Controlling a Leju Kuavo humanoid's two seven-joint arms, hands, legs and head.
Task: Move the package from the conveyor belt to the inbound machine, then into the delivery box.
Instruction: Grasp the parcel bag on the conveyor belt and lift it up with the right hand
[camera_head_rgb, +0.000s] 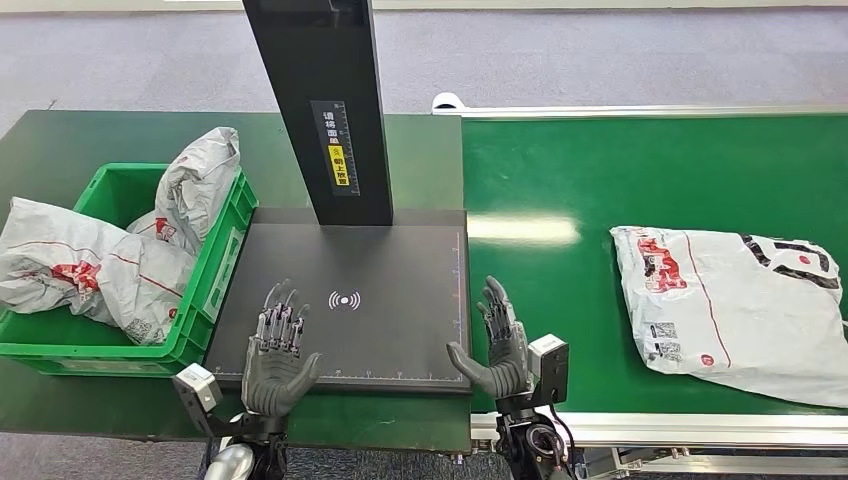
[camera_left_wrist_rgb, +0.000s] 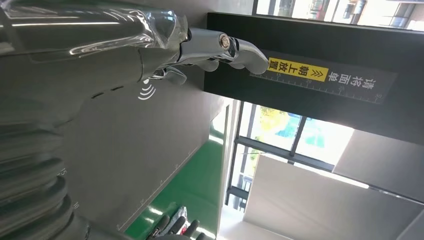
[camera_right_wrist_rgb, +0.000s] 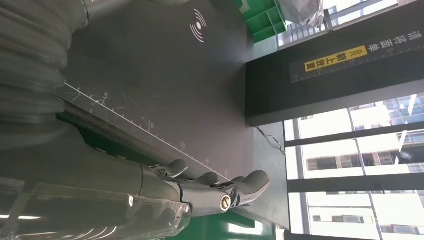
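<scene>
The white plastic package (camera_head_rgb: 735, 310) will bunch up and sag when I carry it, because it lies wide and flat with a slack, uneven edge (camera_head_rgb: 765, 391).
A white plastic package (camera_head_rgb: 735, 305) with red and black print lies flat on the green conveyor belt (camera_head_rgb: 600, 180), at its right side. The inbound machine's dark plate (camera_head_rgb: 390, 270) with a white wave mark (camera_head_rgb: 344, 300) lies bare in the middle. My left hand (camera_head_rgb: 277, 350) hovers over the plate's near left part, fingers straight and apart, holding nothing. My right hand (camera_head_rgb: 500, 345) stands at the plate's near right edge, also empty with fingers spread, well left of the package. The green delivery box (camera_head_rgb: 215, 265) at the left holds several white packages (camera_head_rgb: 95, 265).
A black post (camera_head_rgb: 325, 100) with a yellow label rises from the plate's far edge. The machine's table top (camera_head_rgb: 60, 140) is dark green. The belt's metal rail (camera_head_rgb: 700, 428) runs along the near side.
</scene>
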